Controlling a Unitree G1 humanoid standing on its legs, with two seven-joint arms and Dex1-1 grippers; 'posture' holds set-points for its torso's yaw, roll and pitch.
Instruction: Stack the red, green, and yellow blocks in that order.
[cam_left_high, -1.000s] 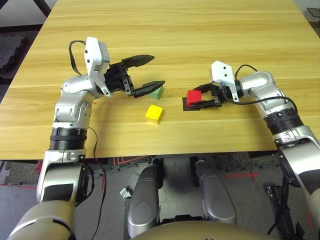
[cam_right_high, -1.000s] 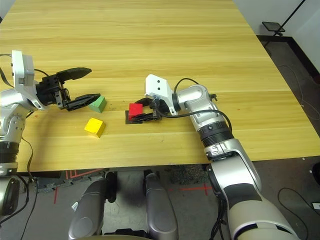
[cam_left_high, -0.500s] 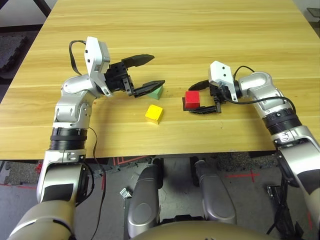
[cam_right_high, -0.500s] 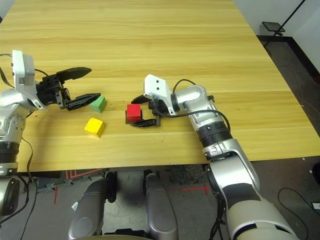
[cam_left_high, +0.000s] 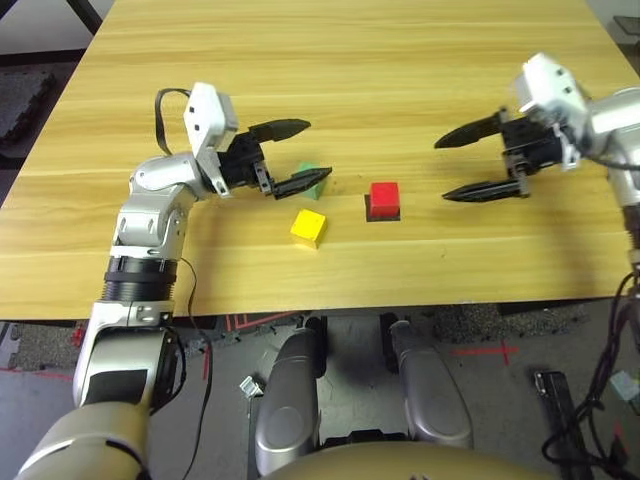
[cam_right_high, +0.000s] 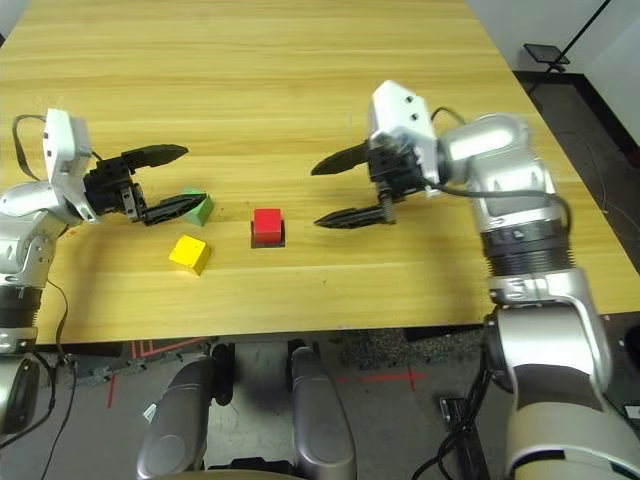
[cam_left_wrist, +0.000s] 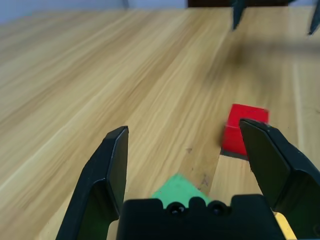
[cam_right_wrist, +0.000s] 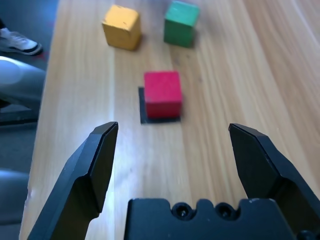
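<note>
My left gripper needs to swing around and square its fingers with the block's sides (cam_right_high: 201, 210) before closing, because the green block (cam_left_wrist: 180, 190) is lying cornerwise to those fingers.
The red block (cam_left_high: 384, 197) stands on a flat black patch (cam_left_high: 372, 213) near the table's middle, free of any grip. To its left lies the yellow block (cam_left_high: 308, 226), and just behind that the green block (cam_left_high: 312, 178). My left gripper (cam_left_high: 302, 155) is open, its near fingertip over the green block, which shows low between its fingers in the left wrist view (cam_left_wrist: 179, 188). My right gripper (cam_left_high: 484, 160) is open and lifted, well to the right of the red block (cam_right_wrist: 162, 93), with nothing between its fingers.
The wooden table (cam_left_high: 350, 60) stretches bare behind the blocks. Its front edge (cam_left_high: 330, 308) runs just below the yellow block. Dark floor shows beyond the table's far corners.
My right gripper has opened, let go of the red block on the black patch, and drawn back up and to the right. The left gripper has edged slightly towards the green block.
</note>
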